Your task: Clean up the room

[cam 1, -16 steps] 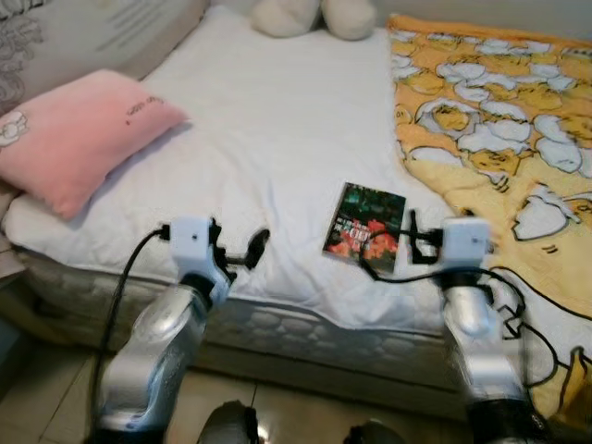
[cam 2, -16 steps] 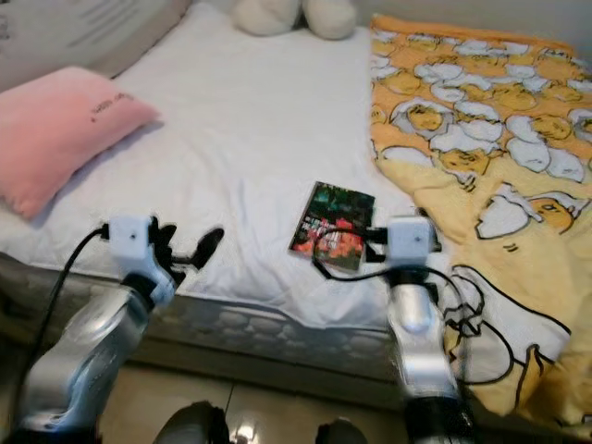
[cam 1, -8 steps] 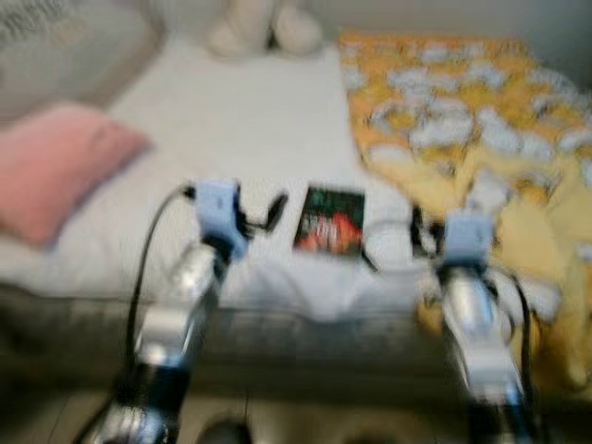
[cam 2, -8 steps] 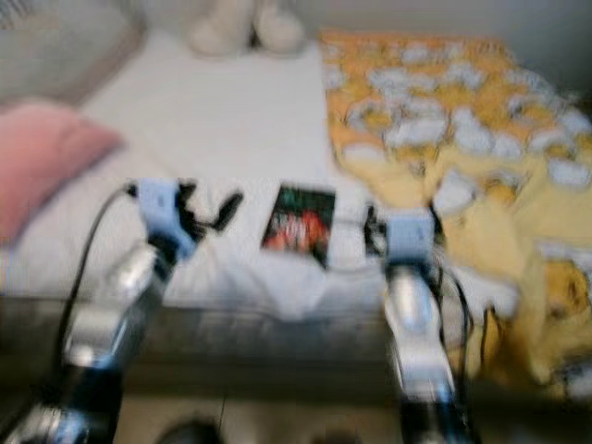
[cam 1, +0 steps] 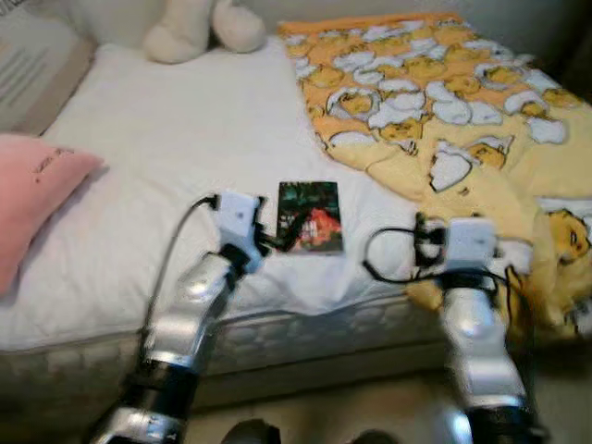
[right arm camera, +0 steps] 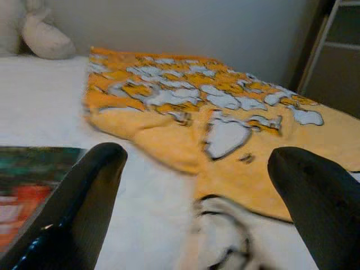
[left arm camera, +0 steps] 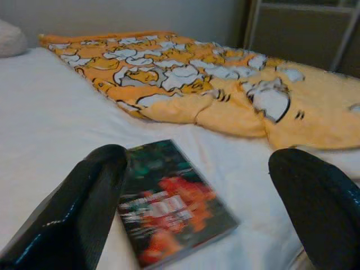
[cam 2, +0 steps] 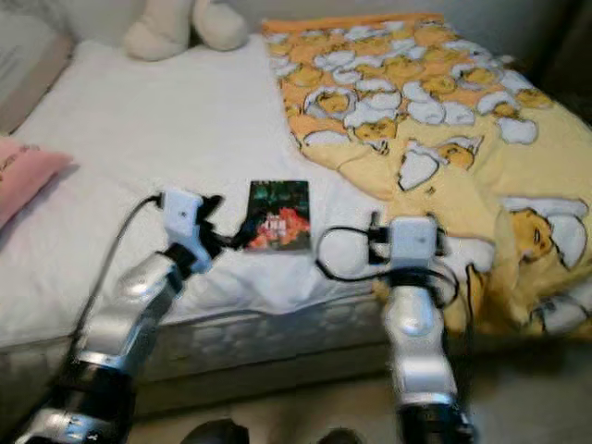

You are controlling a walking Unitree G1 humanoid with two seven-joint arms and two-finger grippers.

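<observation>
The book point(cam 1: 310, 217) will rest at a tilt against the pink pillow's plump side point(cam 1: 65, 190) when I carry it over there, because that side slopes down to the sheet.
A book point(cam 1: 310, 217) with a dark green and red cover lies flat on the white sheet point(cam 1: 185, 139) near the bed's front edge. My left gripper point(cam 1: 269, 241) is open, low over the sheet at the book's left edge. In the left wrist view the book point(left arm camera: 169, 208) lies just ahead between the two spread fingers point(left arm camera: 84, 208). My right gripper point(cam 1: 422, 242) is open, to the right of the book beside the edge of the yellow blanket point(cam 1: 435, 102). The right wrist view has the book point(right arm camera: 22, 180) off to one side and the blanket point(right arm camera: 185, 112) ahead.
A pink pillow point(cam 1: 28, 203) lies at the left of the bed, a grey pillow point(cam 1: 32, 65) behind it. A cream plush toy point(cam 1: 190, 28) sits at the head. The patterned blanket covers the bed's right side and hangs over the front edge point(cam 1: 305, 324).
The whole view has swung right along the bed. My left gripper now reaches the book's left edge; my right gripper, earlier beside the book, is further right at the blanket.
</observation>
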